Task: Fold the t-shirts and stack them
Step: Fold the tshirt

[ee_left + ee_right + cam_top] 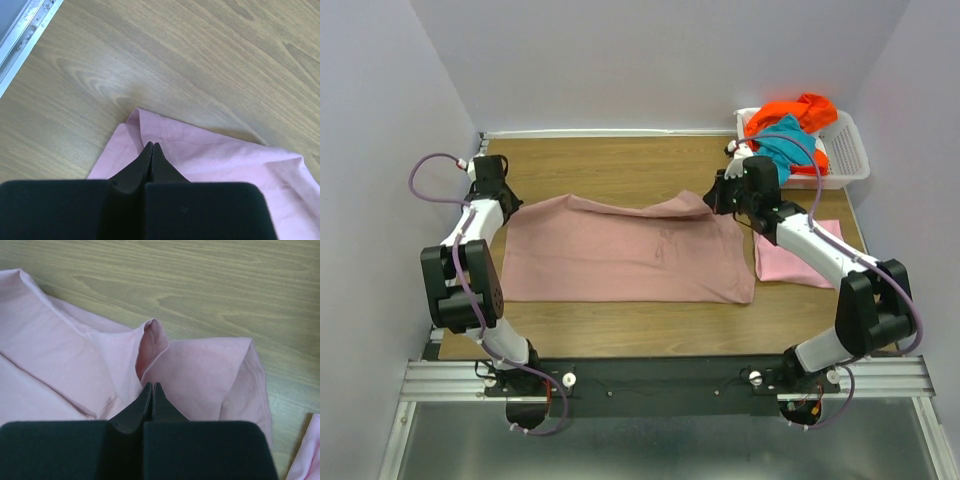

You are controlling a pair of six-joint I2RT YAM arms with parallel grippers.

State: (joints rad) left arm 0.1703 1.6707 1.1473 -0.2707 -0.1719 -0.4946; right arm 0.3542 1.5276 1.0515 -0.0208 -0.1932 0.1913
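I should keep pulling the mauve t-shirt's pinched far edge [690, 204] toward the t-shirt's near side with my right gripper and let go over the t-shirt's body [695, 262], spread flat.
The large dusty rose-mauve t-shirt [630, 260] lies spread as a wide rectangle across the middle of the table. My left gripper [510, 203] is shut on its far left corner; the left wrist view shows the fingertips [151, 145] closed over the cloth [215, 160]. My right gripper [713, 197] is shut on the far right edge, where the cloth [200, 370] puckers up at the closed tips [152, 385]. A brighter light pink t-shirt [795, 260] lies folded at the right. The orange t-shirt [800, 110] and the teal t-shirt [780, 140] lie in the basket.
The white slotted basket [850, 150] stands at the back right corner, just behind my right arm. Grey walls close in the table at the left, back and right. Bare wood [620, 165] shows behind the mauve shirt and along the near edge.
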